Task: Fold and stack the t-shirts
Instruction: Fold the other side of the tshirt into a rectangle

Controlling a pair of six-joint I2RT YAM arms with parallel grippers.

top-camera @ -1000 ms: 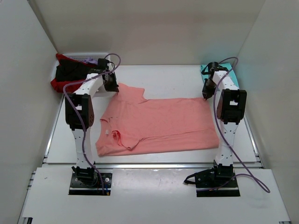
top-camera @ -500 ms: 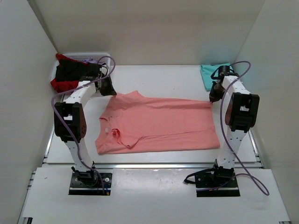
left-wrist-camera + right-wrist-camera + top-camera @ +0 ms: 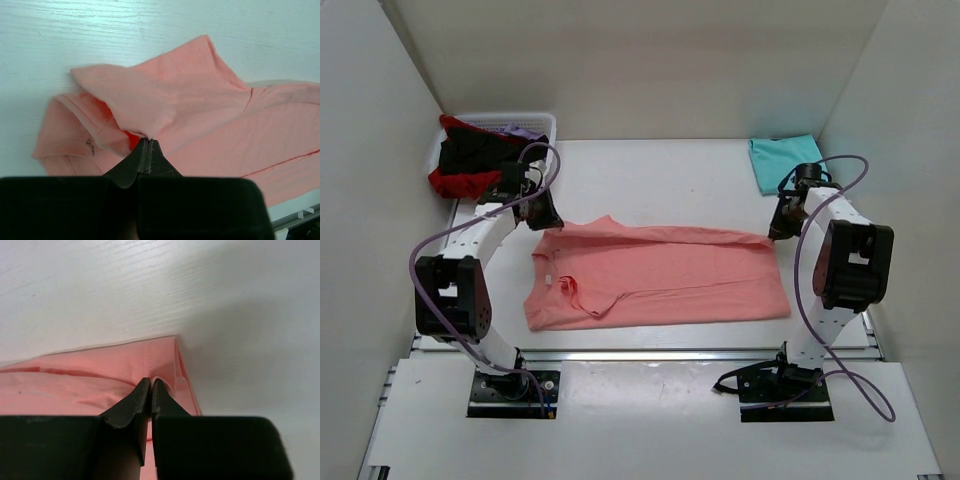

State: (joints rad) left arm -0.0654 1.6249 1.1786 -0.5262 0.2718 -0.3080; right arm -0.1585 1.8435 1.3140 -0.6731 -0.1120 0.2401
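The salmon-pink t-shirt's fold (image 3: pixel 670 236) runs straight to my right gripper, so my left gripper should go on lowering the t-shirt's corner toward me onto the layer (image 3: pixel 552 268) below before it lets go.
The salmon-pink t-shirt (image 3: pixel 660 280) lies across the table's middle, its far edge lifted and folded toward me. My left gripper (image 3: pixel 546 217) is shut on the shirt's far left corner by the sleeve; in the left wrist view its gripper (image 3: pixel 145 142) pinches a raised fold of the pink cloth (image 3: pixel 165 100). My right gripper (image 3: pixel 776 231) is shut on the far right hem corner; the right wrist view shows the gripper (image 3: pixel 150 383) closed on the pink hem (image 3: pixel 150 357). A folded turquoise shirt (image 3: pixel 782 160) lies at the far right. Black, red and lilac shirts (image 3: pixel 470 160) sit heaped in the basket.
The white slatted basket (image 3: pixel 542 122) stands at the far left corner against the wall. White walls close in on the left, right and back. The table's metal front rail (image 3: pixel 650 352) runs just beyond the arm bases.
Both grippers have pulled the shirt's far edge toward me, turning back a narrow strip. The arms have swung outward and the shirt now looks narrower front to back.
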